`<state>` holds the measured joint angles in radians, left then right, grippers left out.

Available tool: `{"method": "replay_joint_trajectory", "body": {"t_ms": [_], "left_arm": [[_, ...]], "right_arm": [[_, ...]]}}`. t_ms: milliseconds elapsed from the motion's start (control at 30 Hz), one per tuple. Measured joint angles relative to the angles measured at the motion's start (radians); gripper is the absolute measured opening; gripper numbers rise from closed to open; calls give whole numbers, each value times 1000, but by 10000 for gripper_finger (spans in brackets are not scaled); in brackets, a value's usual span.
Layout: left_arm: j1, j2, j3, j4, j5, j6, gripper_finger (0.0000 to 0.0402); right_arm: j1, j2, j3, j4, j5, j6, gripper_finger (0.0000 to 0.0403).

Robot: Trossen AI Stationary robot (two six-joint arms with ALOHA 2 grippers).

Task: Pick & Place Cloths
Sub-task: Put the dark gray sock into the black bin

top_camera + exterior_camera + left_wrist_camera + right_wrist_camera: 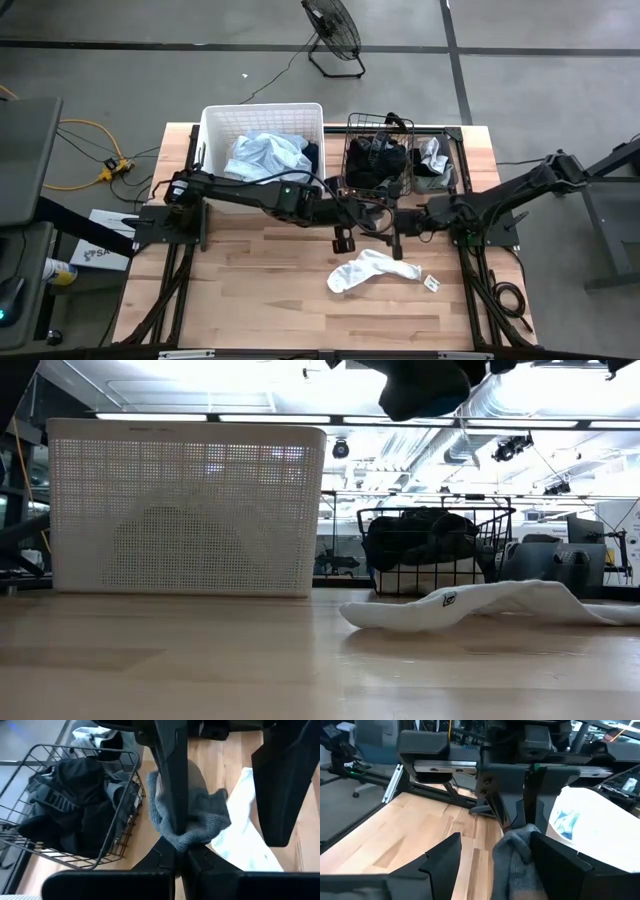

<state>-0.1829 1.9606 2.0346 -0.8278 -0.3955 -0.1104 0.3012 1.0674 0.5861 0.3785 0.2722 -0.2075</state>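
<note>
Next, I take the grey cloth's slack end [518, 862] with my right gripper and carry it to the small grey bin [433, 166], because that bin stands past the wire basket from my left gripper.
A grey knitted cloth [200, 820] hangs high over the middle of the table, with my left gripper [182, 847] shut on it; in the low view it shows as a dark bundle [425, 390] at the top. My right gripper [495, 837] faces the left one and stands open, one finger on each side of the grey cloth [515, 857]. A white cloth [368, 270] lies flat on the wood below them, toward the near edge. More cloths fill the white tub [215, 125] and the black wire basket [352, 150]. My left gripper pinches the grey cloth's bunched edge [181, 836] between its two fingers. The fingers slant down toward the table's right. The cloth is lifted clear of the table and bulges out slack past the fingertips. My right gripper: the cloth lies close beside one finger [545, 852]; I cannot tell whether they touch.
The tub and the wire basket stand side by side at the far edge, with a small grey bin [432, 165] holding pale cloth to the basket's right. A small white tag [432, 283] lies by the white cloth. Bare wood stretches across the near left.
</note>
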Motion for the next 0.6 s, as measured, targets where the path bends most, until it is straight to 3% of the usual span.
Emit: {"method": "replay_joint_trajectory", "body": {"t_ms": [200, 600], "left_arm": [[0, 0, 0, 29, 67, -22, 0], [0, 0, 18, 62, 126, -26, 0]], "right_arm": [[-1, 0, 0, 1, 125, 0, 228], [0, -1, 0, -57, 118, 57, 163]]}}
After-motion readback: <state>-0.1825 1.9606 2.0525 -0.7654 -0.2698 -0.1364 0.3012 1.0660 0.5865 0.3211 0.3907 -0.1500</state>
